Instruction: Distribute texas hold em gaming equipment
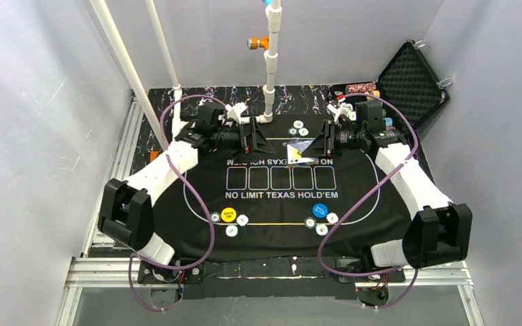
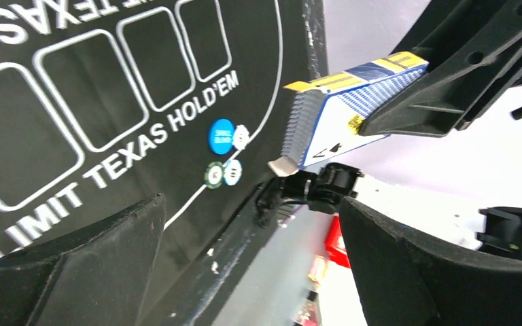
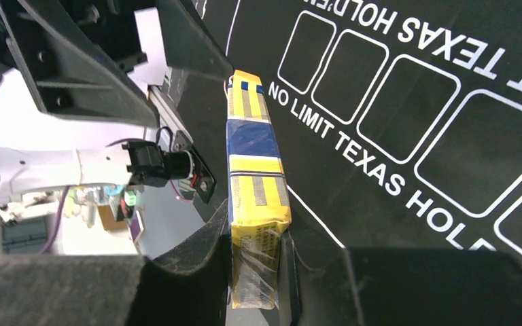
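Note:
The box's open end (image 2: 303, 128) lies past my left fingers; they should reach around and clamp it before my right gripper opens.
My right gripper (image 1: 324, 140) is shut on a yellow and blue box of playing cards (image 1: 302, 151), held above the far side of the mat; its pads clamp the box's end (image 3: 251, 170). In the left wrist view the box (image 2: 343, 112) shows its open end with card edges. Facing it a short way off, my left gripper (image 1: 261, 142) stands open and empty (image 2: 251, 224). The yellow disc (image 1: 228, 215) lies near left with three chips around it. Near right lies the blue disc (image 1: 320, 210) (image 2: 221, 136) with chips (image 1: 323, 229). More chips (image 1: 298, 128) lie at the far middle.
The black printed mat (image 1: 272, 238) covers the table. A black foam-lined case (image 1: 408, 85) stands open at the back right, with chip rolls (image 1: 360, 88) beside it. White poles (image 1: 270, 75) rise behind the grippers. Purple cables loop over both arms.

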Controlling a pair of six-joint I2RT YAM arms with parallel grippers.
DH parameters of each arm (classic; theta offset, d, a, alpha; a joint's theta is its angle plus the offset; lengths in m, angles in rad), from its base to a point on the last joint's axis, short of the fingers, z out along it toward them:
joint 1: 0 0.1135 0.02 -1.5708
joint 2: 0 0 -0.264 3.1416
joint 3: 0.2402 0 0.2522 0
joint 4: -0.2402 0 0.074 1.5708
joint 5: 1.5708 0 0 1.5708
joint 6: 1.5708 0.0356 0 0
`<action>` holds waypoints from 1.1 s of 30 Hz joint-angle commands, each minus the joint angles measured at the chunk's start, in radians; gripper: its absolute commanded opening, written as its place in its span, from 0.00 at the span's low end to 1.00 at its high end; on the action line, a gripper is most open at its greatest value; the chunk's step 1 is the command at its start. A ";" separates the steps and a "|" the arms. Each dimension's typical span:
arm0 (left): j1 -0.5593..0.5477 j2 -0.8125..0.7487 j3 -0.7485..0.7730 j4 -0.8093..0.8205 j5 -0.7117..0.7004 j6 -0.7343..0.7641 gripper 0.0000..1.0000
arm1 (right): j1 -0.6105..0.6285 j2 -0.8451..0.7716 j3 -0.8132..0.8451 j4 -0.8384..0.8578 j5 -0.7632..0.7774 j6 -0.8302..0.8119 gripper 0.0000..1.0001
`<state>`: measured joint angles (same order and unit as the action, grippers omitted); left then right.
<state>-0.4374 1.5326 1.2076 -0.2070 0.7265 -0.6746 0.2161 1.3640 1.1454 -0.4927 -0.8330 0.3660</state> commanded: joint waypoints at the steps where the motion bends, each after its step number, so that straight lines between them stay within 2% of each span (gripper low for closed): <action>1: -0.031 0.045 -0.034 0.245 0.112 -0.238 0.98 | 0.009 -0.014 -0.011 0.071 0.023 0.115 0.01; 7: -0.081 0.106 -0.093 0.428 0.169 -0.374 0.98 | 0.027 0.019 0.017 0.077 0.012 0.150 0.01; 11: -0.107 0.113 -0.107 0.461 0.137 -0.396 0.98 | 0.034 0.042 0.000 0.151 -0.014 0.235 0.01; 22: -0.124 0.144 -0.132 0.578 0.102 -0.474 0.98 | 0.075 0.092 -0.030 0.193 -0.029 0.294 0.01; 29: -0.131 0.165 -0.133 0.596 0.094 -0.480 0.90 | 0.080 0.092 -0.040 0.194 -0.026 0.308 0.01; 33: -0.137 0.171 -0.127 0.616 0.106 -0.490 0.80 | 0.088 0.099 -0.054 0.199 -0.023 0.307 0.01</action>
<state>-0.5621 1.6966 1.0786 0.3706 0.8192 -1.1553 0.2947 1.4643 1.0966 -0.3397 -0.8215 0.6571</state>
